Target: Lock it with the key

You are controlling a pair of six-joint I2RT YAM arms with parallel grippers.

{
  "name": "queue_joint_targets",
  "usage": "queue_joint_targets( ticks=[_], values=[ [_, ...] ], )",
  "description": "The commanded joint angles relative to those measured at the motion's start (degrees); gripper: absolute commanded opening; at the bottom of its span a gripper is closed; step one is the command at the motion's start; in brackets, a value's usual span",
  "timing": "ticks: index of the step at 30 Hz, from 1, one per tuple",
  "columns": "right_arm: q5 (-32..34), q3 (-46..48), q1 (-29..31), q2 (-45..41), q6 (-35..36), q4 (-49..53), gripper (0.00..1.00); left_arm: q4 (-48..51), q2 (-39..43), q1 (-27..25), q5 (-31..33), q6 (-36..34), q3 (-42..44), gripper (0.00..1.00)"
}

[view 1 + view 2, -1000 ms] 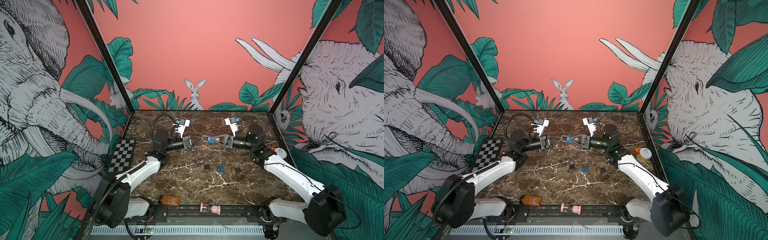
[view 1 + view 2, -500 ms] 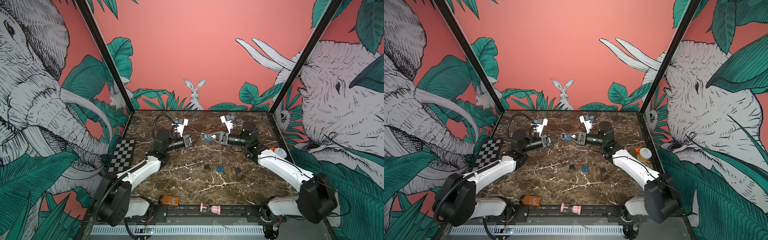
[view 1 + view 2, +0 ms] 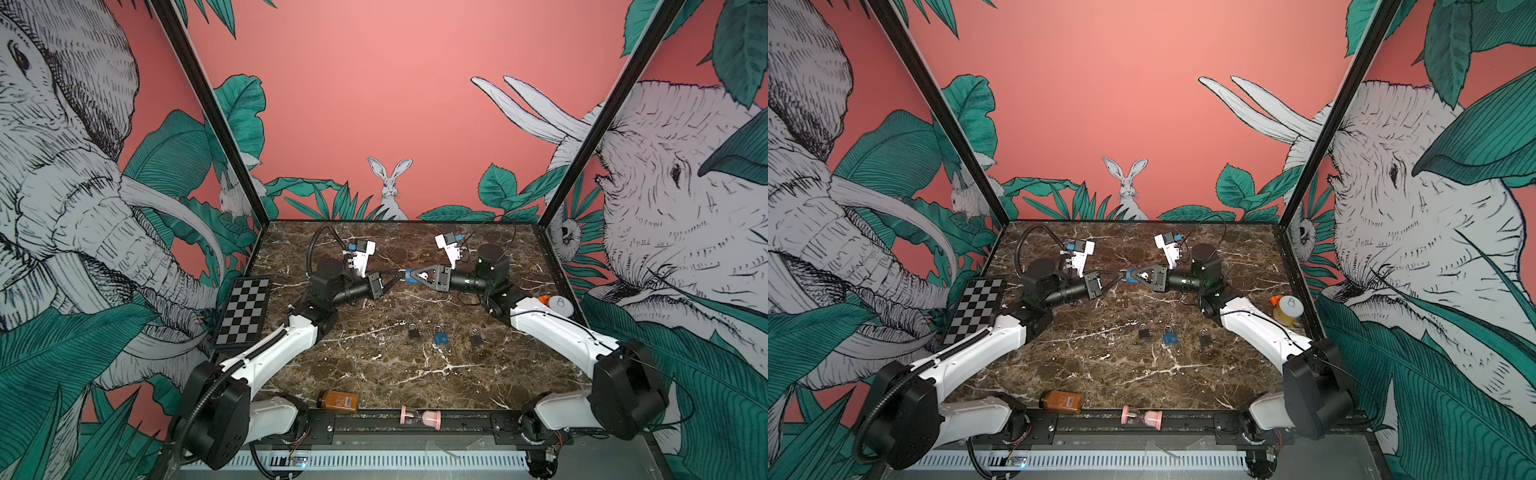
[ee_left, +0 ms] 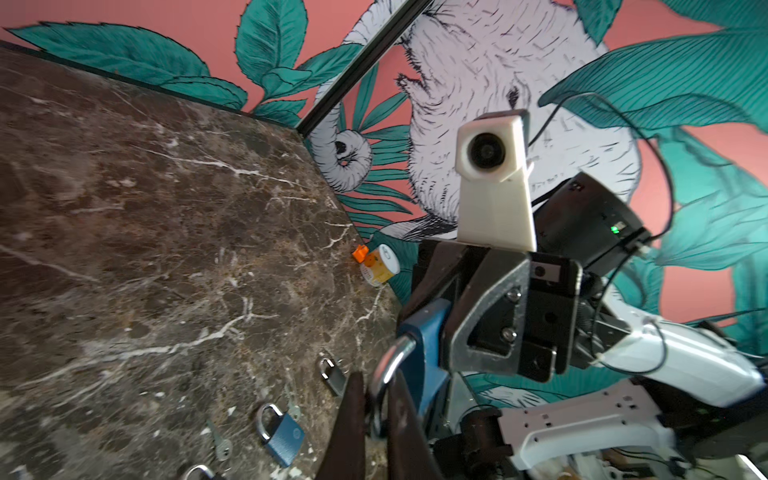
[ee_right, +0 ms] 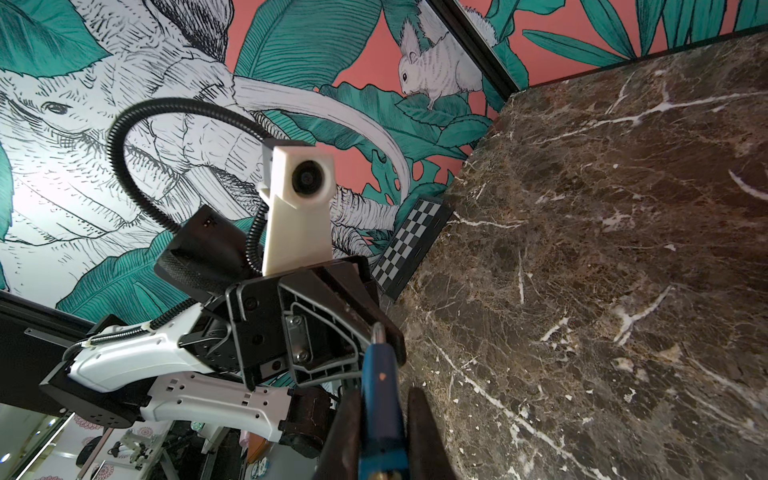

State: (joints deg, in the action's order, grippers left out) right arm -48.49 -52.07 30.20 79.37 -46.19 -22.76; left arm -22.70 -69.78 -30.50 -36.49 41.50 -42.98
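Note:
My right gripper covers the blue padlock's keyhole end point(image 5: 384, 473), so my left gripper should take the shackle point(image 4: 384, 372) before my right gripper opens and backs off.
A blue padlock point(image 3: 412, 276) point(image 3: 1132, 276) hangs in the air over the back middle of the marble table point(image 3: 374, 374). My right gripper point(image 3: 409, 276) point(image 5: 382, 399) is shut on its blue body point(image 5: 380, 390). My left gripper point(image 3: 397, 277) point(image 4: 376, 382) meets it from the left. Its two fingers stand a little apart on either side of the silver shackle point(image 4: 388, 361), with slim gaps showing. In the left wrist view a small silver key point(image 4: 222, 446) lies flat on the table near a second blue padlock point(image 4: 280, 432).
Three small padlocks lie in a row mid-table: black point(image 3: 413, 331), blue point(image 3: 440, 337), black point(image 3: 475, 337). A checkerboard point(image 3: 245, 309) leans at the left wall. A white-lidded jar point(image 3: 559, 306) stands at the right. An amber bottle point(image 3: 338, 401) and a pink hourglass point(image 3: 422, 417) lie at the front.
The right arm swung the blue padlock slightly left and down. The left gripper's fingers, shut on the shackle before, have parted a little.

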Motion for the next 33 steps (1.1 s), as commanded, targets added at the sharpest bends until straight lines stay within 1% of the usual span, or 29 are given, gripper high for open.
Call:
queue_joint_targets(
  ticks=[1,2,3,5,8,9,11,13,15,17,23,30,33],
  values=[
    [3.4,1.9,0.4,-1.2,-1.6,1.4,0.0,9.2,2.4,-2.6,5.1,-9.8,-4.4,0.49],
    [3.4,2.4,-0.1,-2.1,-1.6,1.7,0.0,9.1,1.9,-1.7,4.9,-9.2,-4.5,0.58],
    [3.4,2.8,-0.4,-3.1,-1.5,2.1,0.0,8.2,1.5,-0.8,4.0,-8.1,-4.4,0.62],
    [3.5,3.3,-1.0,-4.9,-0.6,3.8,0.0,5.8,1.3,0.3,2.9,-6.2,-3.4,0.66],
    [3.5,4.6,-2.0,-7.8,0.2,5.2,0.0,4.5,1.5,1.0,2.5,-5.4,-2.7,0.67],
    [3.5,5.4,-2.5,-8.8,0.1,5.1,0.0,3.8,1.5,1.1,0.4,-5.1,-2.4,0.67],
    [3.3,7.0,-3.0,-10.6,-0.6,2.9,0.0,1.1,1.3,1.2,-1.3,-3.6,-1.7,0.67],
    [2.6,8.3,-3.5,-11.7,-1.7,0.5,0.0,-1.6,0.3,1.3,-4.4,-2.1,-1.5,0.68],
    [1.4,8.8,-3.6,-12.0,-2.6,-1.6,0.0,-6.0,-1.5,1.2,-8.7,0.3,-1.4,0.67],
    [0.5,9.1,-3.6,-12.1,-3.5,-3.5,0.0,-10.1,-3.4,1.2,-11.5,3.0,-1.3,0.67],
    [-1.3,9.0,-3.6,-11.9,-5.6,-8.5,0.0,-19.7,-8.4,1.1,-16.5,9.5,-1.4,0.62],
    [-2.1,8.9,-3.6,-11.9,-4.4,-9.2,0.0,-29.0,-11.8,0.6,-20.7,16.9,-1.6,0.45],
    [-1.9,8.6,-3.6,-11.6,-4.4,-9.4,0.0,-31.4,-12.3,0.0,-21.8,18.5,-1.4,0.39]
  ],
)
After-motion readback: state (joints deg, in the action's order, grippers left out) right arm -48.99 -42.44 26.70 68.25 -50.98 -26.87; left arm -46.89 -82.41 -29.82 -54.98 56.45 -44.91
